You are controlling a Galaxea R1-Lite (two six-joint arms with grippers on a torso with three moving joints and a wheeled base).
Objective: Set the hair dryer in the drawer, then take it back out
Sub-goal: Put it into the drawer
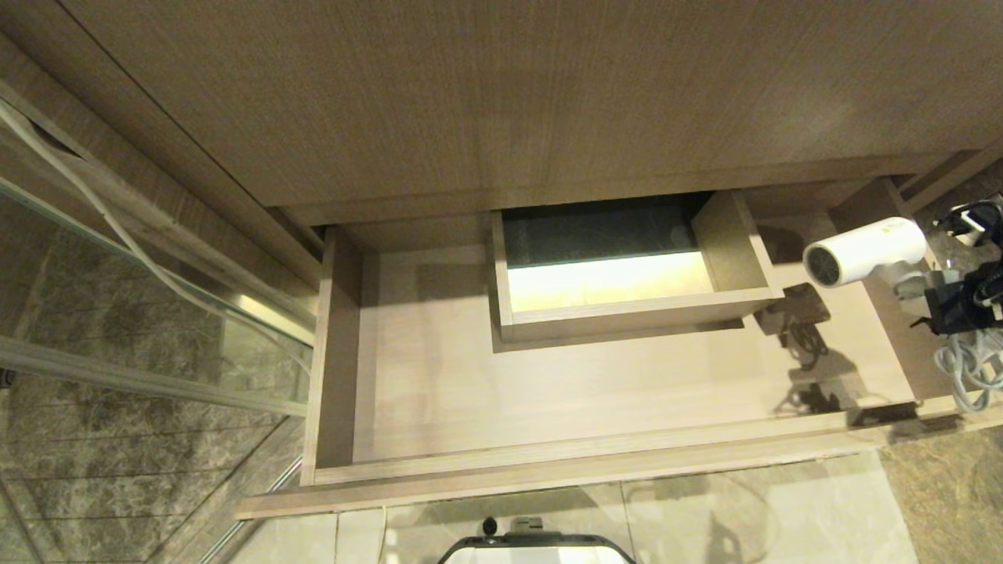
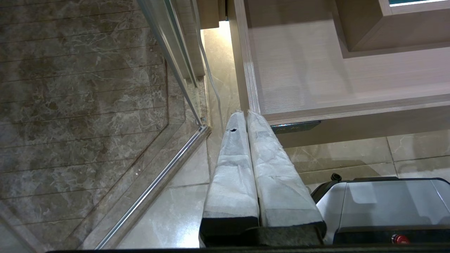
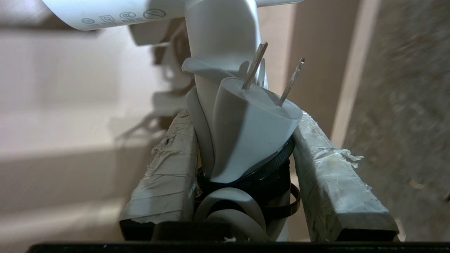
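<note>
Next, my right gripper moves inward over the drawer's bottom (image 1: 837,349) before it lowers the hair dryer, because the hair dryer's coiled cord (image 1: 972,368) hangs over the drawer's side.
The white hair dryer (image 1: 862,251) hangs over the right end of the open light-wood drawer (image 1: 564,468), barrel level, dark grille facing left. Its shadow lies on the drawer floor below it. My right gripper (image 1: 928,286) comes in from the right edge and is shut on the dryer's handle. In the right wrist view the taped fingers (image 3: 168,165) clamp the handle (image 3: 221,31) together with the white plug (image 3: 253,133) and black tie; the gripper (image 3: 244,117) holds them firmly. The coiled white cord (image 1: 968,368) dangles beside the drawer's right wall. My left gripper (image 2: 245,114) is parked, shut and empty, near the drawer's left front corner.
A boxed cut-out (image 1: 619,270) stands in the drawer's middle at the back. A glass shower door (image 1: 157,313) and its metal rail (image 2: 154,182) border the left side. The vanity panel (image 1: 501,94) overhangs behind. My base (image 1: 537,548) sits on the tiled floor in front.
</note>
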